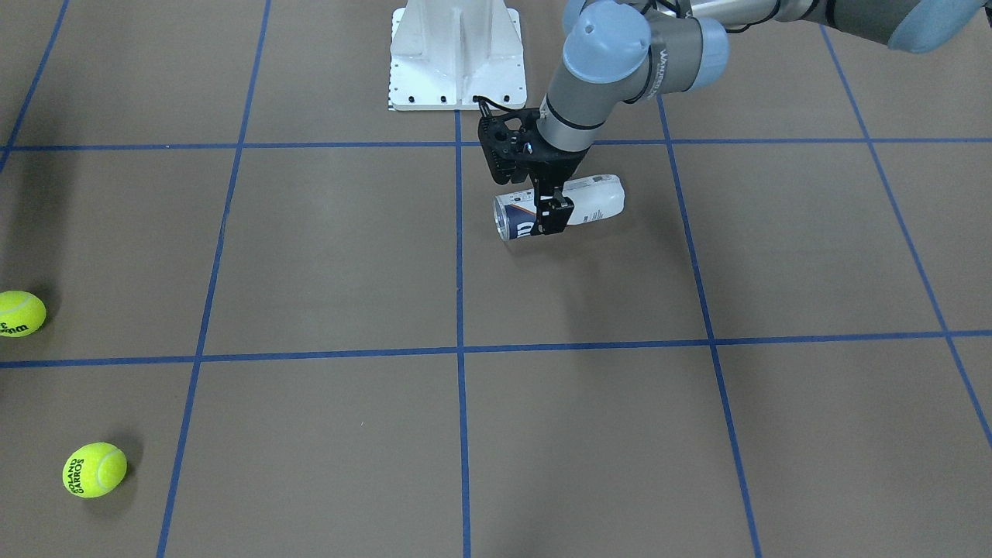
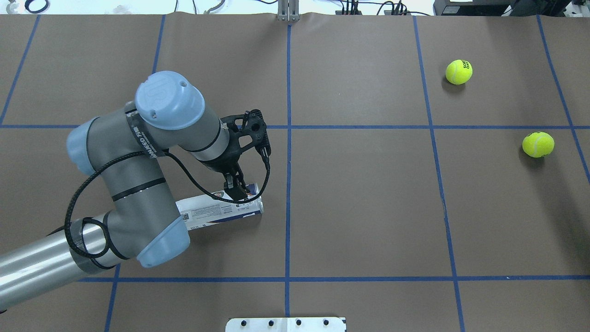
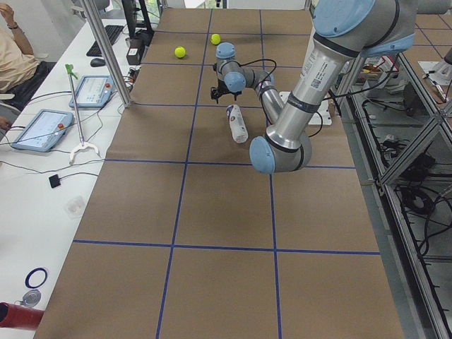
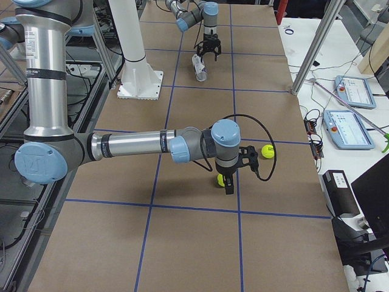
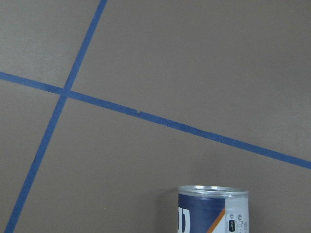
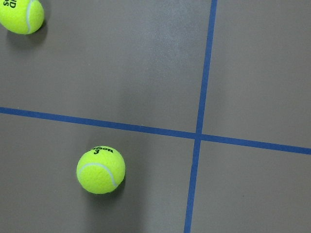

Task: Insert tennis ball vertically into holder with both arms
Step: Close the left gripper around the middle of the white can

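Both tennis balls still lie out on the table, away from the holder (image 1: pixel 596 198), so I expect the holder will be empty when I turn it upright.
The holder (image 1: pixel 589 200) lies on its side on the brown table, its metal-rimmed open end towards the middle; it also shows in the overhead view (image 2: pixel 216 211). My left gripper (image 1: pixel 547 211) is over the holder near that open end, fingers still above it. The left wrist view shows the holder's rim (image 5: pixel 213 190) and part of its printed side. Two yellow-green tennis balls (image 2: pixel 459 72) (image 2: pixel 538 144) lie on my right side. My right gripper (image 4: pixel 227 186) hangs well above the table (image 4: pixel 219 179), away from the balls; it is open. The right wrist view shows this ball (image 6: pixel 101 170).
The white pedestal base (image 1: pixel 457 58) stands at the robot's edge of the table. Blue tape lines mark a grid on the table. Operator desks with tablets (image 4: pixel 358 128) run along the far edge.
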{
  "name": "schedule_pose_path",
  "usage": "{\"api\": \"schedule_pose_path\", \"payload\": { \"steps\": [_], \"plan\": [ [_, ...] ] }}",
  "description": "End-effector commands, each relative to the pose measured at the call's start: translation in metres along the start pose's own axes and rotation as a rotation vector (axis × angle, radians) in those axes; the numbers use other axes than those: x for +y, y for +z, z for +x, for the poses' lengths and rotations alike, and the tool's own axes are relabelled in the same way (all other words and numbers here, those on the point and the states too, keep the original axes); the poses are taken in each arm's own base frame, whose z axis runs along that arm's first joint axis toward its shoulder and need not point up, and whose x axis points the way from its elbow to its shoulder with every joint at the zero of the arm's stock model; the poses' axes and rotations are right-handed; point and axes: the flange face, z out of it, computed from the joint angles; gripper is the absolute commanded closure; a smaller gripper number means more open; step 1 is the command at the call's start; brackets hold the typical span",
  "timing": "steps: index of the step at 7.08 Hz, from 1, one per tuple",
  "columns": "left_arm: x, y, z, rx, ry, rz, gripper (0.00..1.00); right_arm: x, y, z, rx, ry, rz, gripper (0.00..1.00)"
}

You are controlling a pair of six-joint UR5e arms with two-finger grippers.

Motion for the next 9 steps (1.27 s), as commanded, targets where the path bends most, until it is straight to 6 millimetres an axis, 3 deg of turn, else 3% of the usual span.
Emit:
{"api": "schedule_pose_path", "payload": {
  "steps": [1, 4, 9],
  "plan": [
    [-0.008, 0.026, 0.032, -0.038, 0.041, -0.039, 0.02, 0.000, 0.000, 0.000, -0.002, 0.000, 0.000, 0.00],
    [-0.011, 0.044, 0.053, -0.056, 0.061, -0.058, 0.01, 0.000, 0.000, 0.000, -0.002, 0.000, 0.000, 0.00],
    [-0.012, 0.073, 0.049, -0.049, 0.050, -0.102, 0.02, 0.002, 0.001, 0.001, -0.003, 0.002, -0.002, 0.00]
  ]
}}
